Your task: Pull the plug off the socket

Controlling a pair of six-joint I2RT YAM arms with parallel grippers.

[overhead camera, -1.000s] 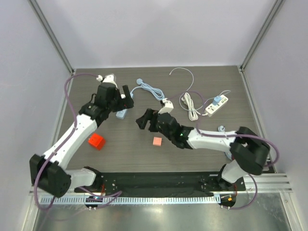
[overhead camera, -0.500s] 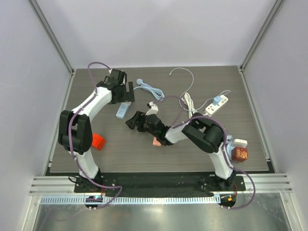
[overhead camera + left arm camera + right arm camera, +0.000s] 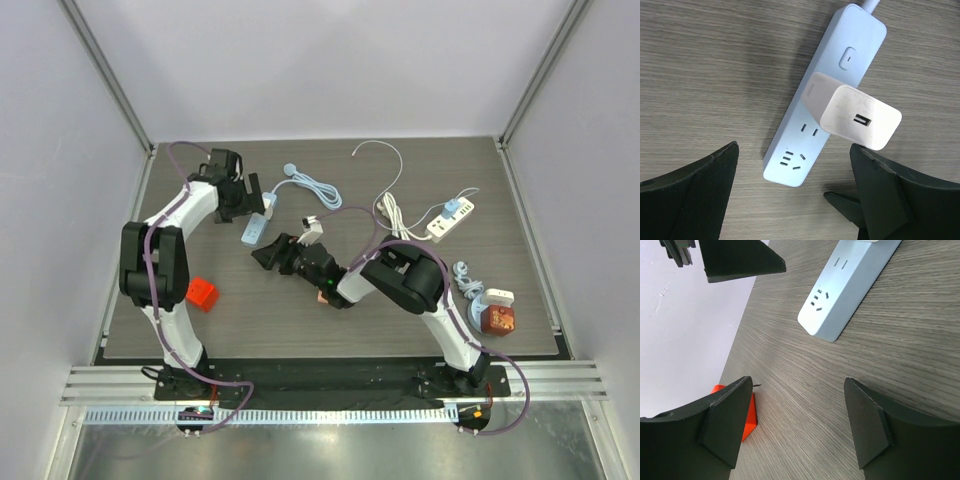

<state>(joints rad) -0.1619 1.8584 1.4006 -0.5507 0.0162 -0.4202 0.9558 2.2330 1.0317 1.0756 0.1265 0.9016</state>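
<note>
The white plug (image 3: 859, 114) is slanted and off-center to the fingers of my left gripper. I should move my left gripper over and turn it square before I close it on the plug's ends (image 3: 887, 129).
A light blue power strip (image 3: 827, 95) lies flat on the wood table, with a white USB charger plug (image 3: 856, 116) seated in its middle socket. In the top view the strip (image 3: 253, 232) lies at the left middle of the table. My left gripper (image 3: 795, 200) is open and empty above the strip's free end, with one finger on each side and touching nothing; in the top view the left gripper (image 3: 257, 203) hovers over the strip. My right gripper (image 3: 797, 422) is open and empty, low over the table just short of the strip's end (image 3: 840, 295); the right gripper also shows in the top view (image 3: 268, 256).
An orange block (image 3: 202, 293) lies at the left, and it also shows in the right wrist view (image 3: 749, 417). The strip's pale blue cable (image 3: 312, 186) runs toward the back. A white power strip (image 3: 452, 219) with a coiled white cord (image 3: 398, 222) lies at the right. A brown box (image 3: 497, 319) sits near the right front.
My right gripper has moved left toward the near end of the blue strip. My left arm has swung back and now points down over the strip. The strip and plug have not moved.
</note>
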